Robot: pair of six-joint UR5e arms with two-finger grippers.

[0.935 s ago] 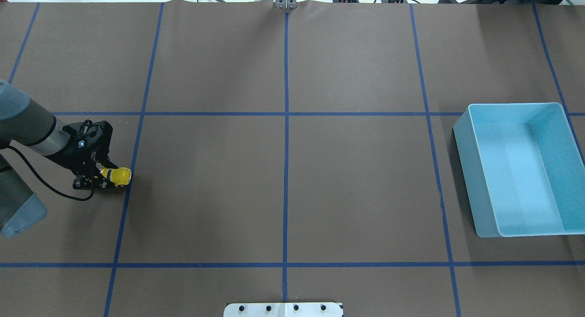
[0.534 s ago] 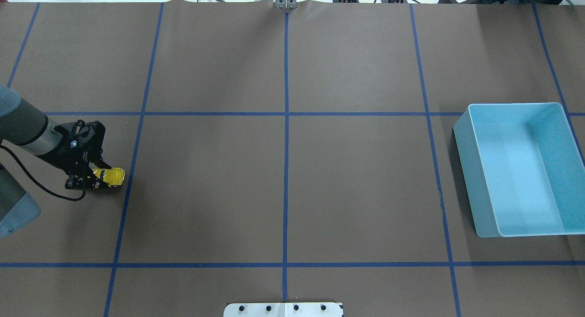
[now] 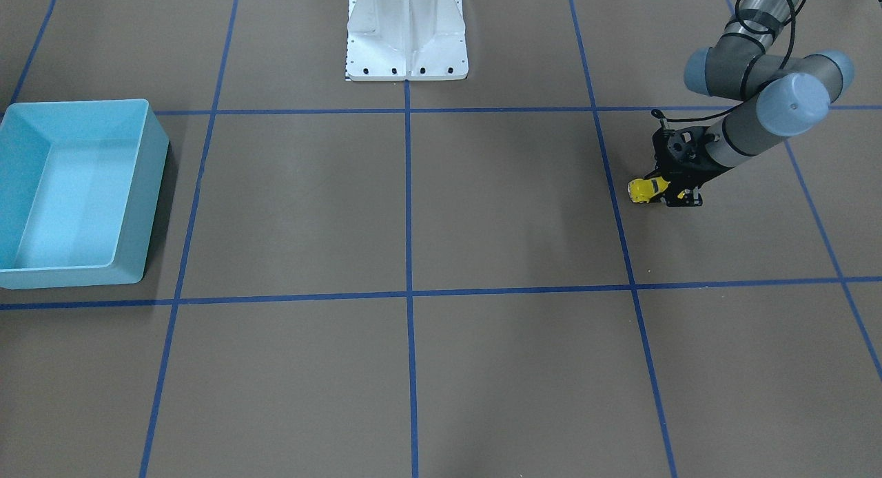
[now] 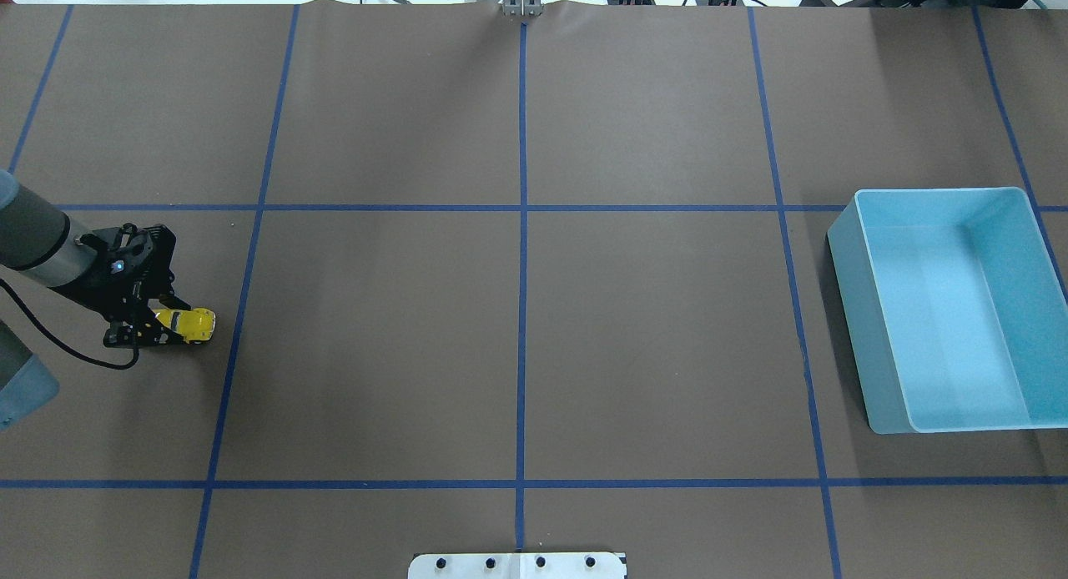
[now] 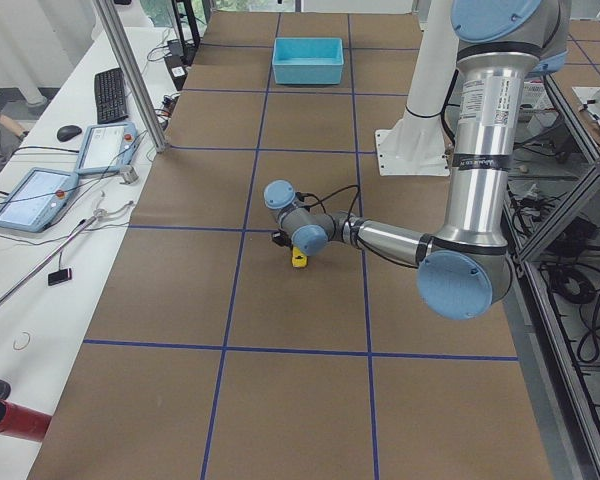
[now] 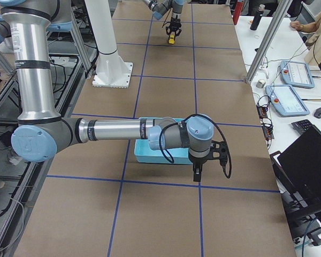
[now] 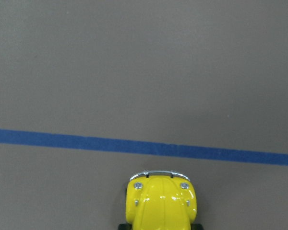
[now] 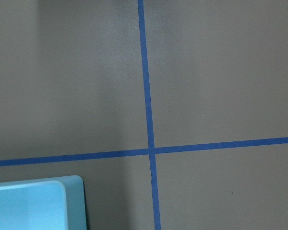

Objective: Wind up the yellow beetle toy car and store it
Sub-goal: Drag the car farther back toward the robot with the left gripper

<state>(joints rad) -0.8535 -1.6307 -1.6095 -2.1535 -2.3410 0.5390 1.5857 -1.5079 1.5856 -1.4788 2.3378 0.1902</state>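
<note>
The yellow car's hood is facing the open middle. My left gripper should keep pulling the car back until it is well clear of the blue tape line, then let go.
The yellow beetle toy car [image 4: 197, 324] sits low at the table's left side, its nose toward the middle. My left gripper [image 4: 170, 324] is shut on its rear half. The front-facing view shows the car [image 3: 643, 189] sticking out of the left gripper [image 3: 670, 193]. In the left wrist view only the car's hood [image 7: 161, 203] shows at the bottom edge, just short of a blue tape line [image 7: 134, 145]. The light-blue bin [image 4: 851, 329] stands empty at the far right. My right gripper [image 6: 197, 172] shows only in the exterior right view, beside the bin [image 6: 150, 155]; I cannot tell its state.
Brown table cover with a blue tape grid [image 4: 522, 229]. The robot's white base [image 3: 406, 44] stands at the table's middle near edge. The right wrist view shows one bin corner [image 8: 38, 203] and a tape crossing [image 8: 151, 151].
My left gripper has moved further toward the table's left end, drawing the yellow car backward with it. The bin has not moved.
</note>
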